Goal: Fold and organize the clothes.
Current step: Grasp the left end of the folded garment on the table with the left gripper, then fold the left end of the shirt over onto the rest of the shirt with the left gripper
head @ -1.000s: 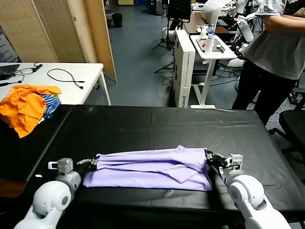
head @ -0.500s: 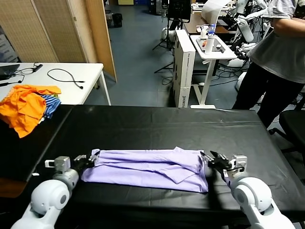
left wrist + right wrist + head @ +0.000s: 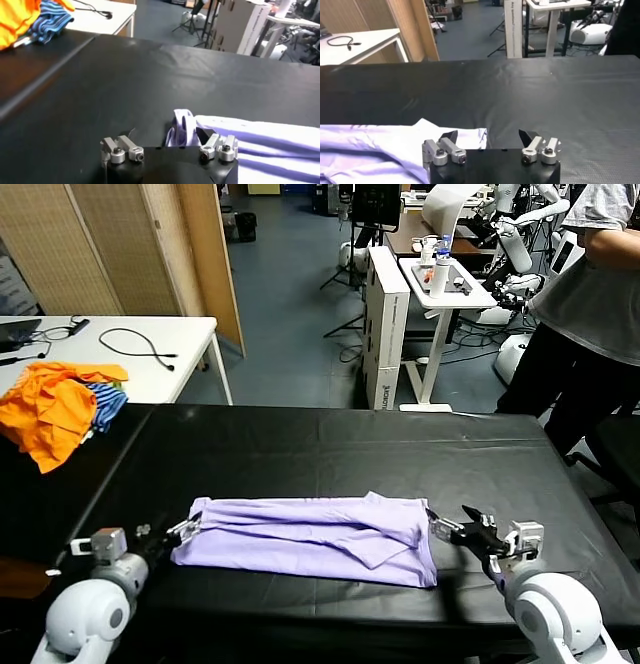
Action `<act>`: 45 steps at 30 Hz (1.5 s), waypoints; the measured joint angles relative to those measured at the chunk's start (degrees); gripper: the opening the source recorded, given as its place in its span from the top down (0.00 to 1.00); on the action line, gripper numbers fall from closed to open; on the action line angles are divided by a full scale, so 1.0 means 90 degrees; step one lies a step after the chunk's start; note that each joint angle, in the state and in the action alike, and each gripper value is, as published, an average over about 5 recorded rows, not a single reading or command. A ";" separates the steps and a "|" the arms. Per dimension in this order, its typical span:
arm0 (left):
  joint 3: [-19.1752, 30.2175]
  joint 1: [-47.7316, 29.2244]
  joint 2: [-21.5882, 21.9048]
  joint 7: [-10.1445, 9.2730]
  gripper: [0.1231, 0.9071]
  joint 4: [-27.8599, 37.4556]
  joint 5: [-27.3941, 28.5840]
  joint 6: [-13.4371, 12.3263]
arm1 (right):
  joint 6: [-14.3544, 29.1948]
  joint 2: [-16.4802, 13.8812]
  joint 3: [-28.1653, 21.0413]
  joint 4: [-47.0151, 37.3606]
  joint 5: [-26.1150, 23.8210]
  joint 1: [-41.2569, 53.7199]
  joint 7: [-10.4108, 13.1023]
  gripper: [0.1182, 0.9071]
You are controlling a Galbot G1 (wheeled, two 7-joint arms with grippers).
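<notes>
My open left gripper has the T-shirt's end (image 3: 181,129) loose inside, so I'll grip that end and pull the band (image 3: 300,536) away from my right gripper before folding it over.
The pale lavender T-shirt (image 3: 310,539) lies folded into a long band across the near part of the black table (image 3: 330,449). A bit of dark print shows at its far edge. My left gripper (image 3: 178,531) is open at the shirt's left end. In the left wrist view (image 3: 167,135) the shirt's end (image 3: 182,125) lies loose between the open jaws. My right gripper (image 3: 455,531) is open just off the shirt's right end. In the right wrist view (image 3: 488,135) the shirt (image 3: 385,147) reaches only to the inner side of one finger (image 3: 449,137).
An orange garment (image 3: 50,409) and a blue-striped garment (image 3: 105,399) lie at the table's far left corner. A white table (image 3: 150,349) with a cable stands behind. A person (image 3: 590,304) stands at the back right, near a white cart (image 3: 440,284).
Both grippers have opened, let go of the shirt's ends and drawn back outward and toward me. The shirt has settled flat on the table. The person has shifted right.
</notes>
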 joint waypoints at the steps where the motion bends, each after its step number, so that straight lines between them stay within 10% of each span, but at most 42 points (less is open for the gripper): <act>1: 0.0002 0.0017 -0.0045 0.0001 0.00 -0.0002 0.0037 -0.0014 | 0.0003 0.0002 -0.0004 0.0003 0.0000 -0.0003 -0.0002 0.00; 13: 0.0197 0.0114 -0.0489 0.0090 0.07 -0.0014 0.0661 -0.0197 | 0.0047 0.0036 -0.0031 -0.0039 -0.0025 0.0002 -0.0038 0.00; 26: 0.0277 0.0090 -0.0634 0.0116 0.92 0.0047 0.0588 -0.0240 | 0.0068 0.0070 -0.0116 -0.0095 -0.0116 0.0029 -0.0068 0.00; 34: 0.0215 0.0159 -0.0469 0.0371 0.92 -0.0047 0.1085 -0.0185 | 0.0121 0.0106 -0.0023 0.0013 -0.0127 -0.0067 -0.0111 0.00; 45: -0.0489 0.0474 0.0787 0.0956 0.92 -0.0057 0.3052 -0.1093 | 0.0271 0.0312 -0.0022 0.0280 -0.0183 -0.0366 -0.0137 0.00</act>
